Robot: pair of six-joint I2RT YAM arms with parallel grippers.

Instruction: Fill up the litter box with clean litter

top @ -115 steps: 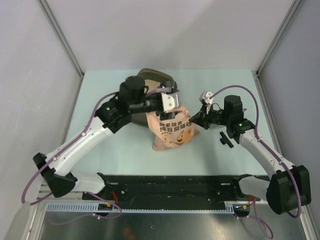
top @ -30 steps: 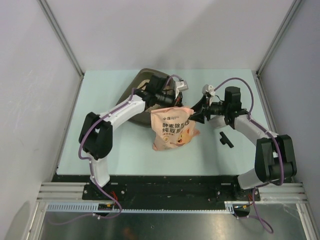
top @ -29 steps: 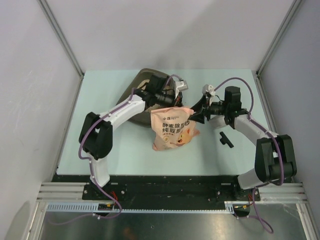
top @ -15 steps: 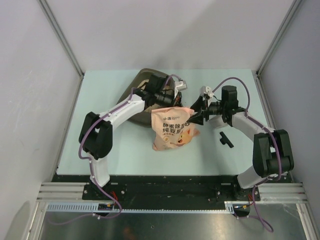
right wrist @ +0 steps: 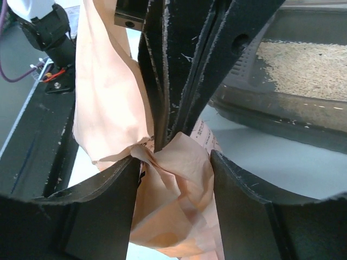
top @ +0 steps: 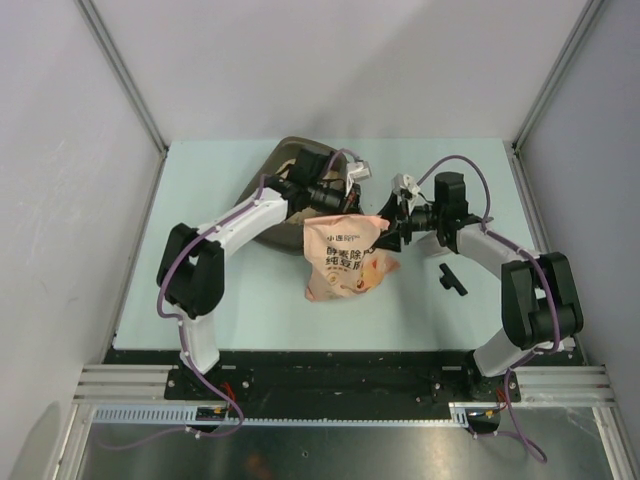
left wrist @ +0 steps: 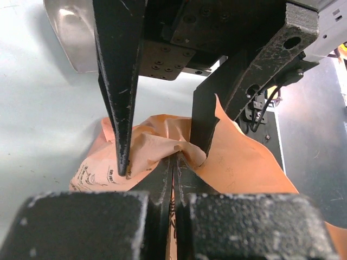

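The bag's crumpled top fold (right wrist: 184,162) has both grippers crowding it, so my right gripper should hold the fold while my left gripper grabs the bag's free opposite edge (top: 311,240).
The salmon-pink bag (top: 345,262) stands tilted on the table in front of the litter box (top: 283,150), which the left arm mostly hides. My left gripper (left wrist: 174,158) is shut on the bag's crumpled top fold. My right gripper (right wrist: 173,173) is open, and its fingers (right wrist: 108,189) straddle that same fold from the opposite side, close against the paper. The left gripper's black fingers (right wrist: 179,70) come down between the right fingers. Clean litter (right wrist: 303,67) lies inside the litter box (right wrist: 271,111) just behind the bag.
A shiny metal scoop (left wrist: 70,38) lies on the table beyond the bag. A small black object (top: 450,278) rests on the table to the right of the bag. Grey walls enclose the table on three sides.
The right gripper has edged left and down, closer onto the bag's top fold. The left gripper has held still on the bag over the last second.
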